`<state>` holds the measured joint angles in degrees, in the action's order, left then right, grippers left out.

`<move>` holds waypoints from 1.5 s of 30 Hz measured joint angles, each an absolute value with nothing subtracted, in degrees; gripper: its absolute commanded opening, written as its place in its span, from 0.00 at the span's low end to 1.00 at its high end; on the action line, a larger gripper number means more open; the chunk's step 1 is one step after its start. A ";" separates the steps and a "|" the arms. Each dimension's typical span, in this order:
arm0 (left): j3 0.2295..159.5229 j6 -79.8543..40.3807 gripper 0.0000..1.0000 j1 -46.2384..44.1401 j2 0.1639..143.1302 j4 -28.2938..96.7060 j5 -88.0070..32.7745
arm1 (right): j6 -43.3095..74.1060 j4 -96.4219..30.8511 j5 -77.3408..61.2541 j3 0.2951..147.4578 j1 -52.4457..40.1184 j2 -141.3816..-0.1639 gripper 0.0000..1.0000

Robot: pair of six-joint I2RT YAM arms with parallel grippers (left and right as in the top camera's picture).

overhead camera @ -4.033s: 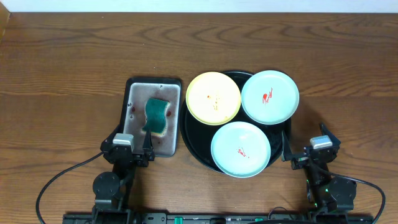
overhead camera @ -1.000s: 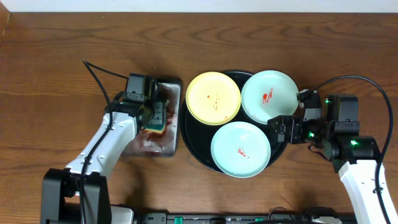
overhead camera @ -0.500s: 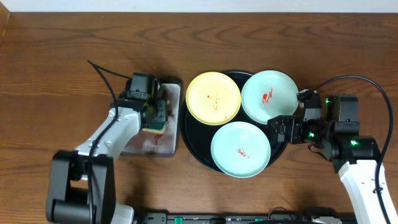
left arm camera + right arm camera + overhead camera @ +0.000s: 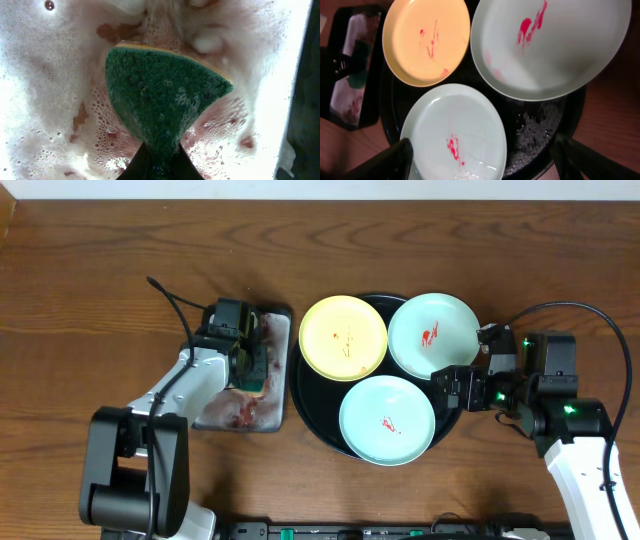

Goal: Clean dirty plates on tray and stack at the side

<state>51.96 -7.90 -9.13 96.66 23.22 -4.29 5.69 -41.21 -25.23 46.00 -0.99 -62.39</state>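
The front mint plate (image 4: 387, 420) sits loose on the black tray, so the robot's right gripper should pinch its rim (image 4: 432, 413) to keep it steady before the left gripper wipes the red smear.
Three plates with red smears lie on the round black tray (image 4: 305, 395): a pale yellow one (image 4: 343, 337), a mint one (image 4: 433, 334) at the back right, and a mint one (image 4: 387, 419) at the front. My left gripper (image 4: 250, 365) is shut on a green sponge (image 4: 160, 100) over the grey metal tray (image 4: 225, 415). My right gripper (image 4: 450, 388) stands open just above the black tray's right rim. In the right wrist view its fingers straddle the front mint plate (image 4: 455, 130), with the yellow plate (image 4: 426, 42) and the other mint plate (image 4: 555, 45) beyond.
The grey metal tray holds white foam and reddish stains (image 4: 80, 117). It sits close against the black tray's left rim. A black cable (image 4: 165, 292) arcs over the wood left of my left arm. The black tray's bare floor (image 4: 540, 130) is wet and speckled.
My left gripper has closed on the green sponge in the grey tray, and its arm has moved well down and across. The right arm has moved too, and the plates have stayed put.
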 measured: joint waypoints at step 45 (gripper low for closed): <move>51.99 -11.22 0.07 -3.16 84.88 22.35 -19.64 | 3.42 -42.22 -22.02 46.02 -9.30 -89.62 0.17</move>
<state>51.99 -11.22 -3.16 84.88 22.35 -19.64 3.42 -42.22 -22.02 46.02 -9.30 -89.62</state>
